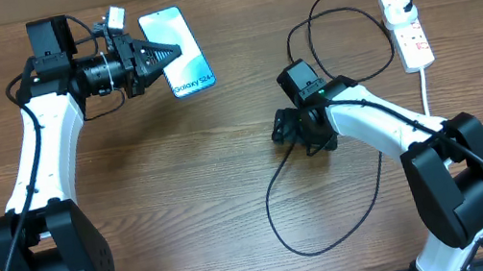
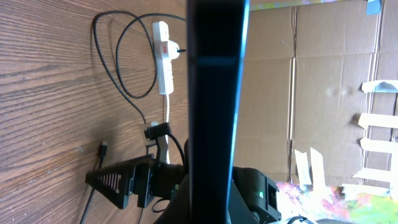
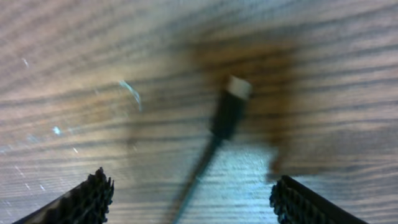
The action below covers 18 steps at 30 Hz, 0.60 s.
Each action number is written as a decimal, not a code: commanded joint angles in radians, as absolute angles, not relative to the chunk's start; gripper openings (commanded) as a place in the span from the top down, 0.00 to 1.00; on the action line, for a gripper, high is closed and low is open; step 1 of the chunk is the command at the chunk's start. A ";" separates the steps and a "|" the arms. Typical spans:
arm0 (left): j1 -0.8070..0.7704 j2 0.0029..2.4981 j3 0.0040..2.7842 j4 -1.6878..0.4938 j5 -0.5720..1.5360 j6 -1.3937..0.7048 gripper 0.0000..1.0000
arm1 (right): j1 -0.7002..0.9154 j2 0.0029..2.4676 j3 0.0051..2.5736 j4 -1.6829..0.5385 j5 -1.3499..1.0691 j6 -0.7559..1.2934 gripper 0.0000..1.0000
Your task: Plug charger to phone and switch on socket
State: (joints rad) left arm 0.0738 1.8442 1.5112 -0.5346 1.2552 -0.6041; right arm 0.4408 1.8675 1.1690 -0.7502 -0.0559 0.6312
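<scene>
I should turn my right gripper in line before it closes on the black housing (image 3: 227,117) behind the connector's tip, because the charger's connector (image 3: 234,102) slants across its open fingers.
My left gripper (image 1: 168,53) is shut on the phone (image 1: 181,26) and holds it at the back left with its blue "Galaxy S24+" screen facing up. In the left wrist view the phone (image 2: 217,93) shows edge-on as a dark upright bar. My right gripper (image 1: 281,129) is open, low over the table at the centre. The charger's connector tip (image 3: 231,106) lies on the wood ahead of the open fingers (image 3: 193,199), untouched. The black cable (image 1: 273,210) loops over the table to a white plug (image 1: 400,1) in the white socket strip (image 1: 410,36).
The strip's thick white cord (image 1: 425,87) runs toward the front right, past the right arm. In the left wrist view, the strip (image 2: 163,59) and right gripper (image 2: 118,180) show, with cardboard boxes (image 2: 311,81) beyond the table's edge.
</scene>
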 commanded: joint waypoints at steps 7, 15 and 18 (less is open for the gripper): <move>0.072 1.845 1.512 -0.530 1.283 -0.609 0.96 | 0.363 1.859 1.170 -0.786 -0.074 0.659 0.10; 0.072 1.845 1.512 -0.546 1.283 -0.609 0.96 | 0.356 1.859 1.169 -0.757 -0.106 0.728 0.24; 0.072 1.845 1.512 -0.546 1.283 -0.609 0.96 | 0.364 1.859 1.161 -0.738 -0.100 0.751 0.34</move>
State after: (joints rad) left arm 0.0738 1.8442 1.5112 -0.5503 1.2552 -0.6041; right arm 0.3561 1.8675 1.1690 -0.7525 -0.1005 0.7059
